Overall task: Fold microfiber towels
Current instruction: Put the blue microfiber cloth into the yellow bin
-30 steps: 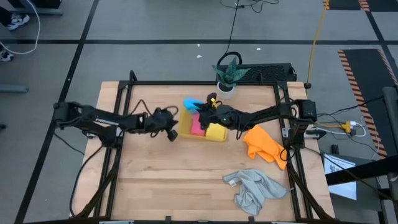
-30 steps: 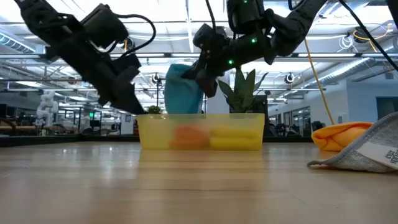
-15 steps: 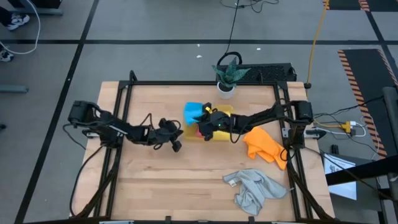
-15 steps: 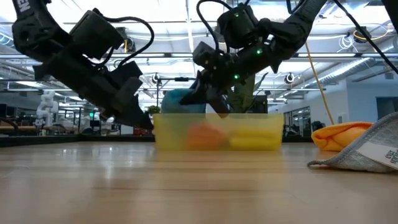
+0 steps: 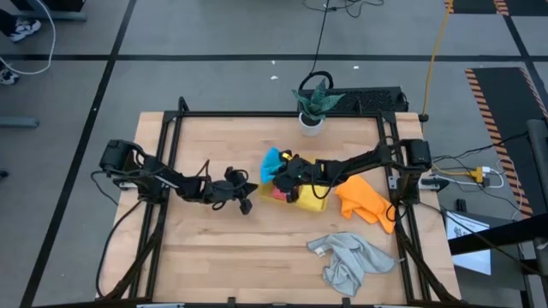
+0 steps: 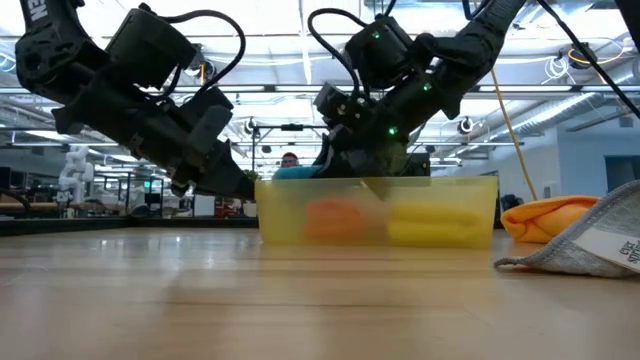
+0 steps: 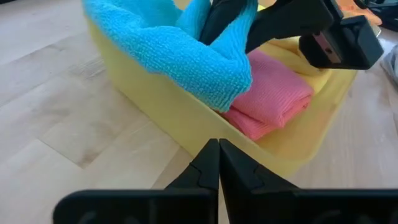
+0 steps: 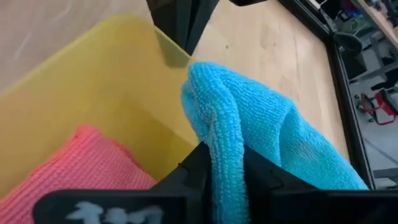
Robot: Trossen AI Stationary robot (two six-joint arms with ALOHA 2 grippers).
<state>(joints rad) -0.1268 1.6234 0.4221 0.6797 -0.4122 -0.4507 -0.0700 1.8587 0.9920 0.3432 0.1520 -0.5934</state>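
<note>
Next, I let go of the towel's fold with my right gripper and push the blue towel down into the tray's empty end (image 8: 138, 118), because the towel is hanging over the tray's rim (image 7: 166, 79).
A translucent yellow tray (image 5: 318, 204) stands mid-table. It holds a folded pink towel (image 7: 273, 99) and a yellow towel (image 7: 314, 78). A bright blue towel (image 5: 272, 161) lies draped over the tray's left rim. My right gripper (image 8: 221, 168) is shut on it, above the tray's left end (image 5: 284, 171). My left gripper (image 7: 218, 155) is shut, its tips at the tray's outer left wall (image 7: 186, 118). An orange towel (image 5: 364, 198) and a grey towel (image 5: 349, 257) lie crumpled on the table to the right. My right gripper pinches a bunched fold of the blue towel (image 8: 217, 134) between its two fingers, slanting down from the table's right. The towel hangs over the tray's rim, part inside and part outside. My left gripper's shut tips stand at the tray's wall; I cannot tell whether they touch.
A potted plant (image 5: 312, 115) stands at the table's far edge. Black frame rails (image 5: 167, 145) run along the left and right sides. Bare wood lies near the front left (image 5: 223, 257).
The tray has slid toward the table's near and right edges and turned a little. My right gripper has come down toward the near edge with the blue towel, which was lifted above the tray and now lies over its rim. My left gripper has followed toward the near right.
</note>
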